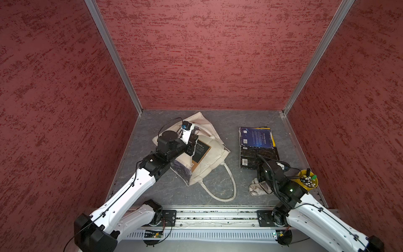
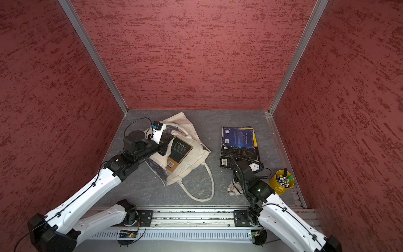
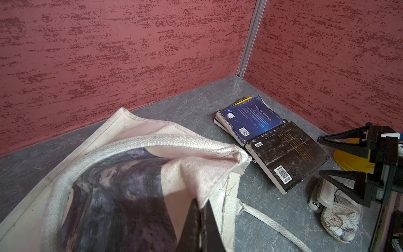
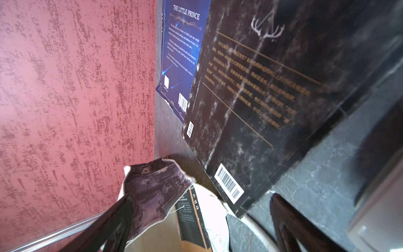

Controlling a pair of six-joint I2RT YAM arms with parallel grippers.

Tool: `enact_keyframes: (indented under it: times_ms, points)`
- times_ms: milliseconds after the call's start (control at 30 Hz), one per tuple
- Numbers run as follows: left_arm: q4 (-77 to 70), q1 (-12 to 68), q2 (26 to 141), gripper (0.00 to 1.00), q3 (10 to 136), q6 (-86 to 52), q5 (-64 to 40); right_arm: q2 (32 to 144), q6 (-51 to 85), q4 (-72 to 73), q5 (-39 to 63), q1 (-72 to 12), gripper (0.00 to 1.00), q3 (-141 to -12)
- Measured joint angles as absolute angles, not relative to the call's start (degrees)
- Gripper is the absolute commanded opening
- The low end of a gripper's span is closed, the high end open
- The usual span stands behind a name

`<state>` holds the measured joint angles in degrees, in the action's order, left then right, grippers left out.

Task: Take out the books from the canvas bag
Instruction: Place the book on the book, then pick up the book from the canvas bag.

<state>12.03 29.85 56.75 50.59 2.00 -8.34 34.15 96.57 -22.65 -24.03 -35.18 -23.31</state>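
The bag's top layer [image 2: 161,158] hangs clear of the brown-and-black book, so the robot's right gripper should next move over to the bag and reach in until it closes on the book's near end [image 2: 170,164].
The cream canvas bag [image 1: 210,162] lies left of centre, its long handle [image 1: 231,185] trailing toward me. My left gripper [image 3: 201,215] is shut on the bag's printed top layer and holds it raised. A brown-and-black book [image 2: 179,152] lies in the opened mouth. Right of the bag, outside it, are a dark blue book [image 1: 256,136], a yellow book [image 1: 272,139] showing under it, and a black book [image 1: 253,158] with orange lettering. My right gripper [image 3: 322,155] hangs open just over the black book's near edge, with nothing between its fingers.
A yellow cup of pens [image 1: 308,179] stands at the right edge, beside the right arm. A white patterned pouch [image 1: 259,188] and a stapler [image 3: 321,197] lie below the right wrist. Red walls close in the left, back and right sides.
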Motion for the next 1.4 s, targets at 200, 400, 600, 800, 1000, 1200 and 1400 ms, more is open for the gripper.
enact_keyframes:
  times_ms: [200, 400, 600, 800, 1000, 1200, 1400]
  points:
    - [12.03, 29.82, 56.75, 0.0, 50.59, 2.0, -8.93, 37.43, 84.9, -9.34, -17.3, -35.2, 0.98, -22.98]
    - [12.08, 29.65, 56.75, 0.0, 50.59, 2.0, -9.72, 55.02, 77.71, 5.85, -10.5, -41.12, 0.98, -23.51]
    - [12.1, 29.52, 56.73, 0.0, 50.59, 2.0, -10.46, 66.0, 74.02, 17.54, -10.9, -52.6, 0.98, -26.17]
    - [12.45, 29.52, 56.71, 0.0, 50.59, 2.0, -11.55, 80.2, 72.9, 28.56, -10.22, -57.06, 0.98, -32.16]
    - [12.6, 29.52, 56.66, 0.0, 50.59, 2.02, -12.14, 94.0, 73.67, 34.15, -9.34, -59.16, 0.96, -37.26]
    - [12.67, 29.52, 56.66, 0.0, 50.59, 2.02, -12.88, 102.85, 74.87, 36.56, -8.97, -59.4, 0.95, -41.25]
    - [12.69, 29.52, 56.66, 0.0, 50.59, 2.02, -13.47, 107.98, 77.73, 39.16, -8.78, -59.44, 0.94, -42.7]
